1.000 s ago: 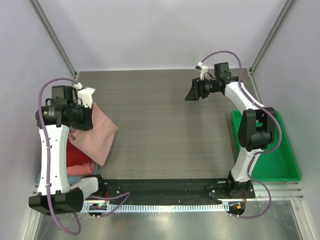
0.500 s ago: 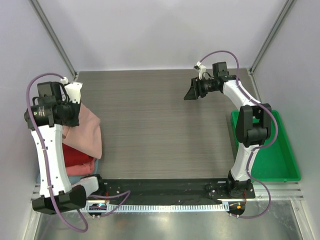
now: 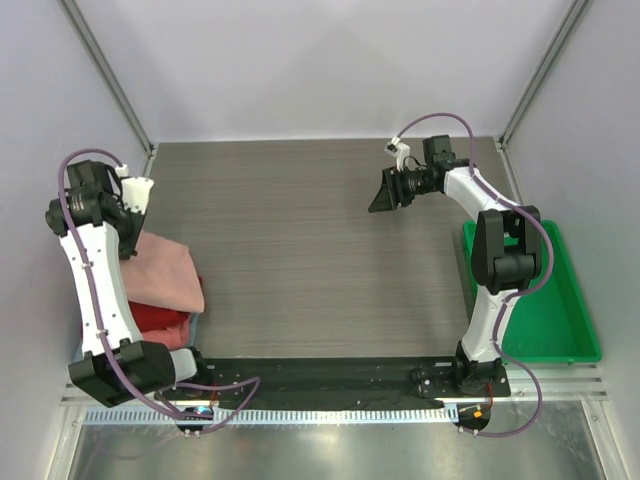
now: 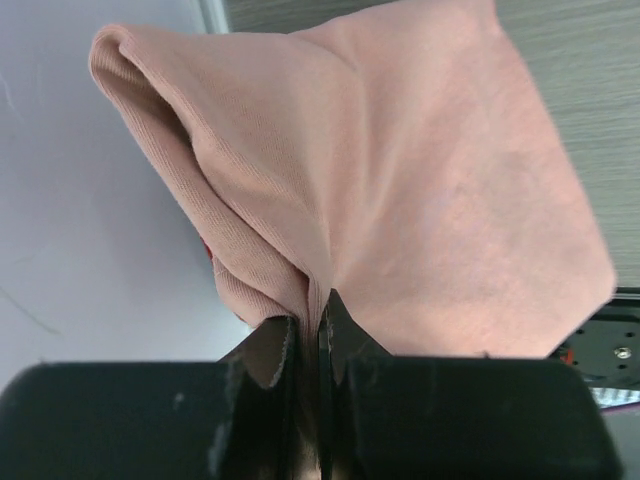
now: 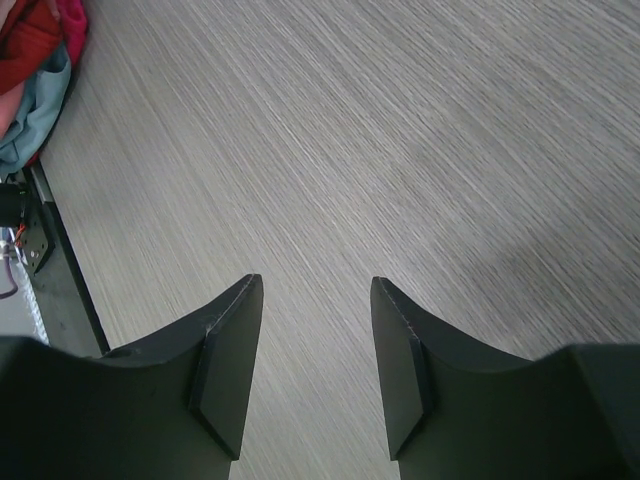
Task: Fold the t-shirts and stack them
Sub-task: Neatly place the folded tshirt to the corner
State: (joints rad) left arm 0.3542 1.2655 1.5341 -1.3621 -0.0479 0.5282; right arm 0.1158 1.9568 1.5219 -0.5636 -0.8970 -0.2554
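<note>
I should keep lowering the gripped fold with my left gripper until it lies on the stack [image 3: 140,272], because the dusty-pink t-shirt [image 3: 165,276] spreads smooth over the dark red t-shirt.
A folded dusty-pink t-shirt [image 3: 165,272] lies on top of a stack at the table's left edge. A dark red t-shirt [image 3: 160,319] and a salmon-pink one [image 3: 165,338] show under it. My left gripper [image 4: 310,308] is shut on a fold of the dusty-pink t-shirt [image 4: 430,170], which fills the left wrist view. In the top view the left gripper [image 3: 125,232] is at the far left end of the stack. My right gripper [image 3: 380,196] is open and empty above bare table at the back right. In its wrist view [image 5: 312,290] the dark red t-shirt [image 5: 30,30] and a light-blue one [image 5: 35,115] show at top left.
A green plastic tray [image 3: 560,300] stands at the right edge of the table. Grey walls close in the left, back and right. A black rail [image 3: 330,375] runs along the near edge between the arm bases.
My left arm has swung left and back, carrying the dusty-pink t-shirt from hanging over the table onto the stack. The right gripper has barely moved.
</note>
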